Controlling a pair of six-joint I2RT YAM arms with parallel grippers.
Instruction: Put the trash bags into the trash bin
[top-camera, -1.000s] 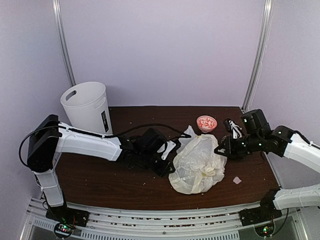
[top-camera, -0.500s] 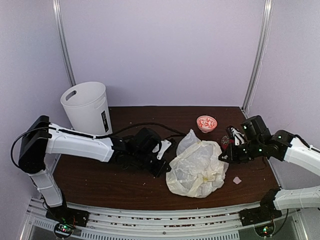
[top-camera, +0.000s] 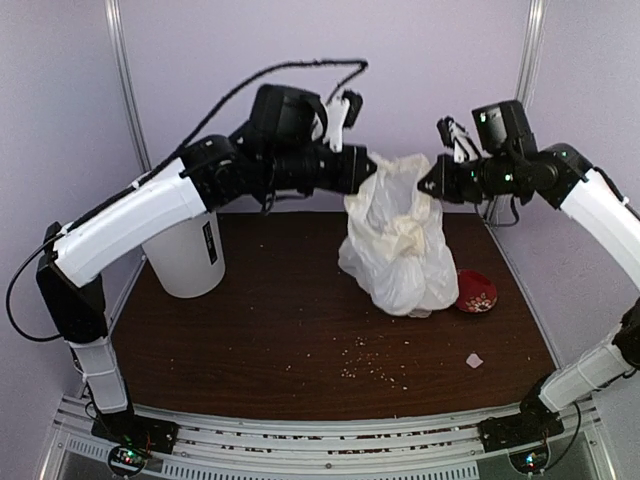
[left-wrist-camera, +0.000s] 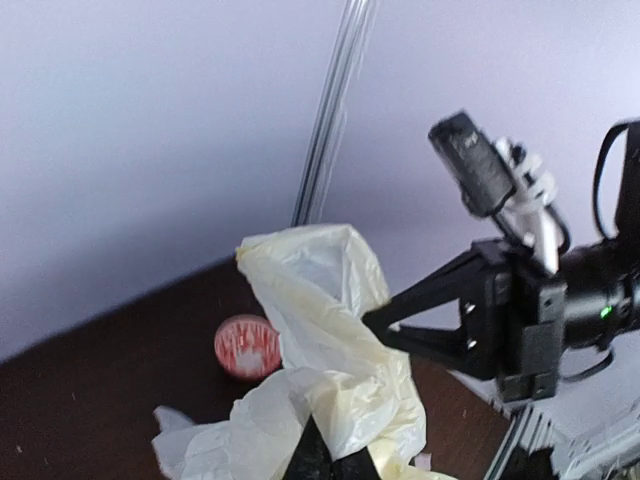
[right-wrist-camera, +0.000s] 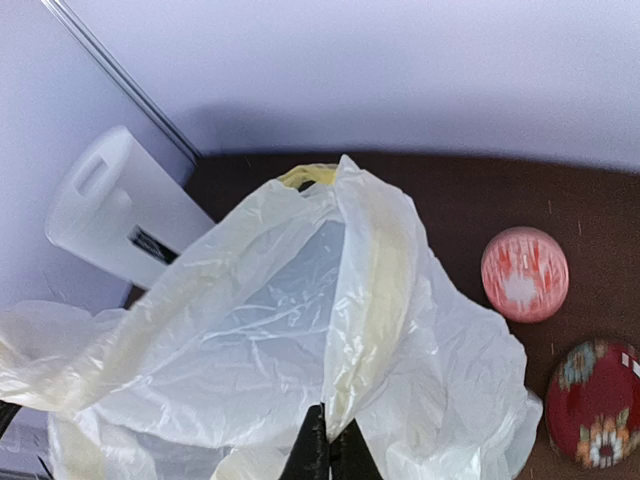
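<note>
Next, I swing both grippers up and shake the bag's opening (top-camera: 388, 196) open before I line the trash bin, because the trash bag's rim (top-camera: 402, 236) is crumpled and sagging between my grippers.
The trash bag (top-camera: 400, 240), thin, crinkly and cream-white, hangs above the table, stretched between both grippers, with its bottom near the tabletop. My left gripper (top-camera: 368, 172) is shut on its upper left edge and my right gripper (top-camera: 428, 185) is shut on its upper right edge. In the left wrist view the bag (left-wrist-camera: 330, 330) drapes from my left gripper (left-wrist-camera: 335, 465), with the right arm's black fingers (left-wrist-camera: 440, 315) pinching it opposite. From the right wrist, the bag's mouth (right-wrist-camera: 300, 330) gapes above my right gripper (right-wrist-camera: 328, 455). The white trash bin (top-camera: 185, 255) stands at the back left, partly behind the left arm.
A dark red bowl (top-camera: 477, 290) sits right of the bag, and a red-and-white bowl (right-wrist-camera: 524, 273) lies beyond it. A small paper scrap (top-camera: 474, 360) and scattered crumbs (top-camera: 375, 365) lie on the brown table (top-camera: 270, 330). The wall stands close behind.
The left gripper closed on the bag. Both arms then rose high, lifting the bag off the table and uncovering the dark red bowl and crumbs.
</note>
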